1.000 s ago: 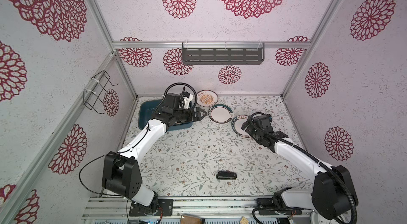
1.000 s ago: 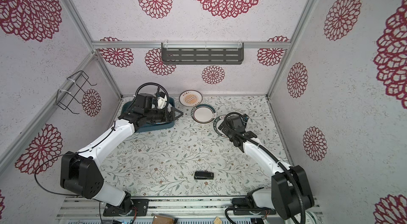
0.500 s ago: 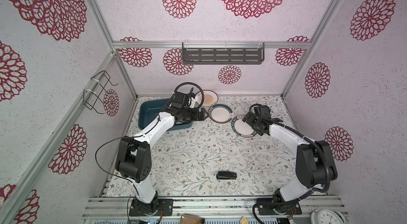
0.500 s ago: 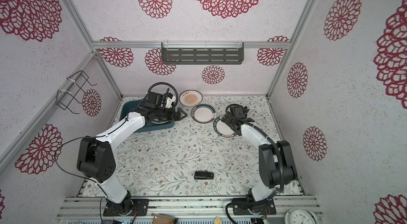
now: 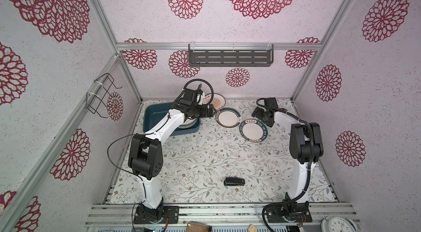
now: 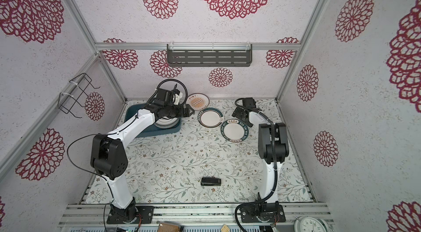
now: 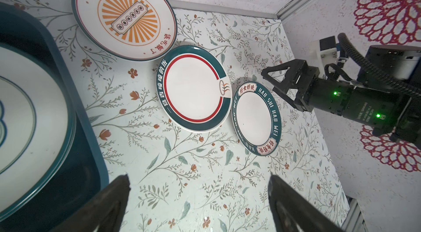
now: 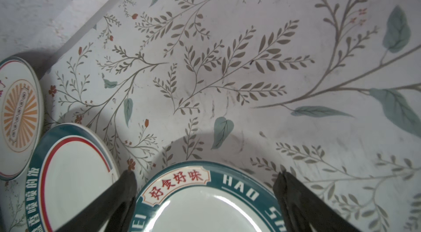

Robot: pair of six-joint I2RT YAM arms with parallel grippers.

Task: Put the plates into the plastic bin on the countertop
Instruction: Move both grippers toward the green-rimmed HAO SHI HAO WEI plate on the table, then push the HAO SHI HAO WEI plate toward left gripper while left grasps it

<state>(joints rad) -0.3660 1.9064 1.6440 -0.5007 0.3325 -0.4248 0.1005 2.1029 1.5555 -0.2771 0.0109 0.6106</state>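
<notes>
The lettered plate [image 5: 253, 131] lies past the red-ringed plate, far from the bin, so next my right gripper should push against the plate's rim [image 5: 263, 127] and slide it toward my left gripper.
The plastic bin [image 5: 155, 112] [image 6: 133, 114] [image 7: 75, 96] stands at the back left of the countertop [image 5: 205, 158] and holds a stack of plates [image 5: 188, 124] [image 6: 165, 124] [image 7: 22, 116]. Three plates lie on the countertop in both top views: an orange sunburst plate [image 5: 218, 102] [image 7: 124, 14] [image 8: 19, 116], a red-ringed teal plate [image 5: 227, 117] [image 7: 193, 89] [image 8: 73, 178], and a lettered teal-rimmed plate [image 5: 254, 129] [image 7: 255, 118] [image 8: 205, 208]. My left gripper [image 5: 213, 112] [image 6: 190, 112] [image 7: 198, 177] is open and empty between the bin and the red-ringed plate. My right gripper [image 5: 262, 119] [image 6: 242, 119] [image 8: 205, 173] [image 7: 273, 85] is open, its jaws either side of the lettered plate's far rim.
A small black object [image 5: 234, 181] [image 6: 211, 181] lies near the front of the countertop. A grey slotted shelf [image 5: 230, 57] hangs on the back wall and a wire rack [image 5: 102, 96] on the left wall. A white clock face [image 5: 337, 225] sits at the front right corner.
My left gripper has moved a little back, its fingers still just past the bin's right edge. My right gripper has moved back to the lettered plate's far rim. Both stayed open.
</notes>
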